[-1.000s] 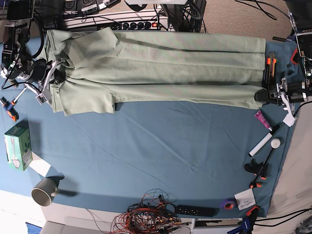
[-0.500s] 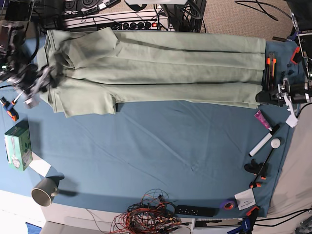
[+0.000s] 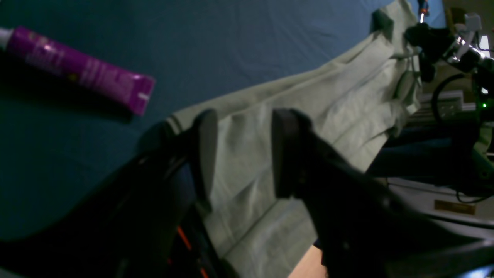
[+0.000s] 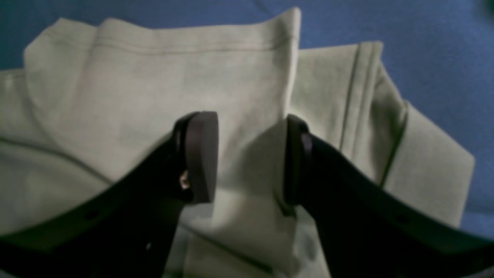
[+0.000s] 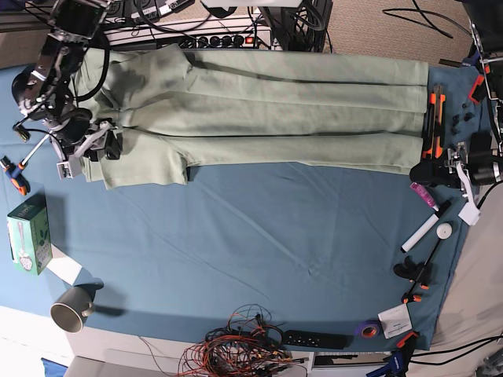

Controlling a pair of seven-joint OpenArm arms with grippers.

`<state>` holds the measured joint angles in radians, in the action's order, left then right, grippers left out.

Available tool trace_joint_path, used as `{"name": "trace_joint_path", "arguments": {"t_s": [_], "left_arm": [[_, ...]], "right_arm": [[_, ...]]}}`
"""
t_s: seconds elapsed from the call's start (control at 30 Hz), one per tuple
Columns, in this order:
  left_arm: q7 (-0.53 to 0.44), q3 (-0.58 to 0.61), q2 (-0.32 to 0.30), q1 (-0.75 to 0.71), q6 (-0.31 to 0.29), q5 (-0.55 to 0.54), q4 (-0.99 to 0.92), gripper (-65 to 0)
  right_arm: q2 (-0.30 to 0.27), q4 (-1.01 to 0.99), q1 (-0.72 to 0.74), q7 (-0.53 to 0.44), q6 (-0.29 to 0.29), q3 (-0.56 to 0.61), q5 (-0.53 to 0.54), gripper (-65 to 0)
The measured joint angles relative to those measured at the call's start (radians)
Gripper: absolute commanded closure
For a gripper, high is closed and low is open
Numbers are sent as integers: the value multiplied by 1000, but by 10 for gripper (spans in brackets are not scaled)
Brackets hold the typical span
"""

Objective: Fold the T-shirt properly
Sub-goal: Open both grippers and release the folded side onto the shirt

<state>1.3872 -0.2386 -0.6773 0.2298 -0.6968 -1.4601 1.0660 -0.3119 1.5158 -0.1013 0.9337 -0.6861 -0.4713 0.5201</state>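
I can see the sleeve's corner point(image 5: 108, 185) free on the blue cloth ahead of my right gripper's open fingers, so I should carry on to that corner and close there.
The pale sage-green T-shirt point(image 5: 267, 110) lies folded lengthwise along the far edge of the blue cloth, with its collar end at the view's left. My right gripper point(image 5: 107, 148) is open at the shirt's left sleeve. In the right wrist view it point(image 4: 247, 158) hovers with a jaw on each side of a fold of the sleeve point(image 4: 162, 85). My left gripper point(image 5: 422, 170) is open at the shirt's bottom hem corner on the right. In the left wrist view it point(image 3: 243, 154) straddles the hem cloth point(image 3: 247, 139).
A purple tube point(image 5: 423, 192), also seen in the left wrist view point(image 3: 77, 67), lies beside the left gripper. A white marker point(image 5: 424, 229), orange-handled tools point(image 5: 435, 118), a green box point(image 5: 29, 234), a cup point(image 5: 71, 306), a wire tangle point(image 5: 236, 345) and a remote point(image 5: 314, 340) ring the cloth.
My right arm has swung back from left of the shirt onto the sleeve edge. My left gripper has shifted slightly toward the near side at the hem corner.
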Motion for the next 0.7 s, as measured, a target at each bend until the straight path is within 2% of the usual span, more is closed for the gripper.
{"name": "trace_joint_path", "arguments": {"t_s": [0.13, 0.43, 0.57, 0.63, 0.7], "left_arm": [[0, 0, 0, 0, 0, 0, 2, -245], [0, 0, -2, 0, 0, 0, 4, -245], [0, 0, -2, 0, 0, 0, 5, -245], [0, 0, -2, 0, 0, 0, 5, -245], [0, 0, -2, 0, 0, 0, 5, -245]], "right_arm": [[2, -31, 50, -2, 30, -2, -21, -266], [-2, -312, 228, -49, 27, -6, 3, -266], [-1, -350, 247, -72, 23, -6, 8, -256], [-1, -350, 247, -71, 23, -6, 7, -192], [-1, -350, 247, -66, 24, -6, 3, -60]]}}
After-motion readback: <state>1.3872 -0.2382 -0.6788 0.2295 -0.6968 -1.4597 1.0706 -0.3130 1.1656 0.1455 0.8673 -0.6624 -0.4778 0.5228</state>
